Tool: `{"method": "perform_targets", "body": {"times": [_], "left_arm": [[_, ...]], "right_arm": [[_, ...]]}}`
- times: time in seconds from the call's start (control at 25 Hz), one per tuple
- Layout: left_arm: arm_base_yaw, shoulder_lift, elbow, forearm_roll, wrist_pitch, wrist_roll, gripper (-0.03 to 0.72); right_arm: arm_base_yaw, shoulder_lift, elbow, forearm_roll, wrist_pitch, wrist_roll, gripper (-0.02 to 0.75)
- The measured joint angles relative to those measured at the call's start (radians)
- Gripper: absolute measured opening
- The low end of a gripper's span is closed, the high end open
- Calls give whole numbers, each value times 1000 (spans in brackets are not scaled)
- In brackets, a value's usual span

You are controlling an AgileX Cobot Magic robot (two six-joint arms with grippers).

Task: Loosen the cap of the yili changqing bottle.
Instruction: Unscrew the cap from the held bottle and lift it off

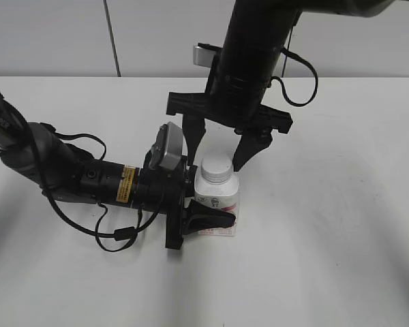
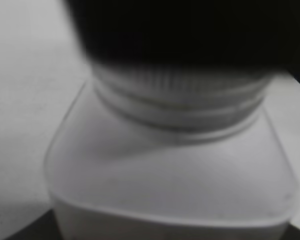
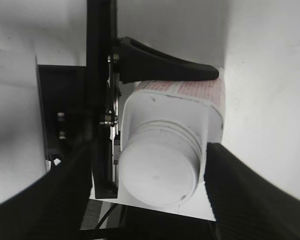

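My gripper will turn and lift the round cap [image 1: 217,165], and the cap should twist loose and come off in one piece, because a ringed neck [image 3: 166,127] shows under it.
The yili changqing bottle [image 1: 223,199] stands upright on the white table, small and white, with a red-pink label low on its front. Its white cap [image 1: 217,168] is on the neck. My left gripper [image 1: 206,204] reaches in from the left, lying low, and is shut on the bottle's body. One finger crosses the label. My right gripper [image 1: 217,161] hangs from above, open, a finger on each side of the cap. In the right wrist view the cap [image 3: 157,175] sits between the two dark fingers [image 3: 150,192], above the bottle [image 3: 190,107]. The left wrist view is filled by the bottle's shoulder [image 2: 170,175] and the ribbed cap [image 2: 180,82].
The white table [image 1: 341,238] stretches to the right and front of the bottle. The left arm and its cables [image 1: 88,180] lie across the table's left half. A pale wall [image 1: 54,34] stands behind the table.
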Motion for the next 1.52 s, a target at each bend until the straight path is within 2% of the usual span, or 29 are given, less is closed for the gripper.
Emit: {"method": "perform_targets", "body": {"times": [0.64,0.96,1.52], "left_arm": [[0,0,0,-10,4,0,373],[0,0,0,-10,4,0,373],[0,0,0,-10,4,0,373]], "right_arm": [[0,2,0,-7,0,-1,549],[16,2,0,-31,0,-16,491],[22,2,0,-65,0,-21,482]]}}
